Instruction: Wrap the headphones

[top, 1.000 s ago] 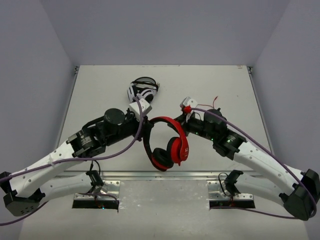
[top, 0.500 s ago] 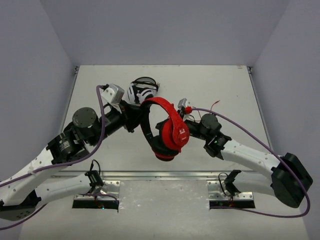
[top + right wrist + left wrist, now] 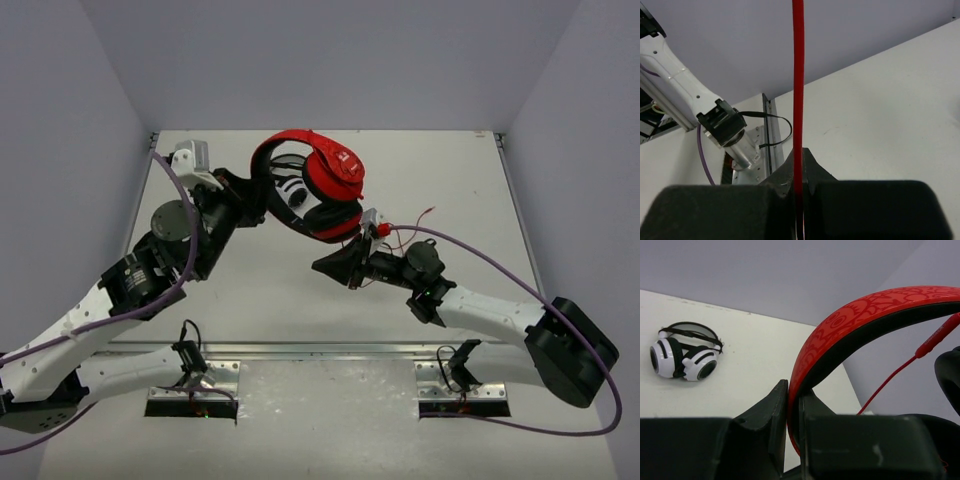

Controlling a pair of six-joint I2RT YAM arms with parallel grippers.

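The red cable (image 3: 798,90) comes straight to my right gripper on the headphones' near side, so next my right gripper swings it across to their far side (image 3: 318,138).
The red headphones (image 3: 322,175) with black ear pads hang in the air above the table's back middle. My left gripper (image 3: 250,196) is shut on their red headband (image 3: 850,327), seen close up in the left wrist view. Their thin red cable (image 3: 392,232) runs from the ear cups down to my right gripper (image 3: 330,266), which is shut on it; in the right wrist view the cable (image 3: 798,90) rises straight up from between the closed jaws. The cable's loose end (image 3: 428,211) sticks up in the air behind the right arm.
White-and-black headphones (image 3: 685,356) lie on the table at the back, partly hidden behind the red ones in the top view (image 3: 290,188). The left arm's base and mount (image 3: 725,127) show in the right wrist view. Grey walls surround the table.
My left gripper has lifted the red headphones up and toward the back, turning them over. My right gripper has swung left and lower, keeping hold of the cable.
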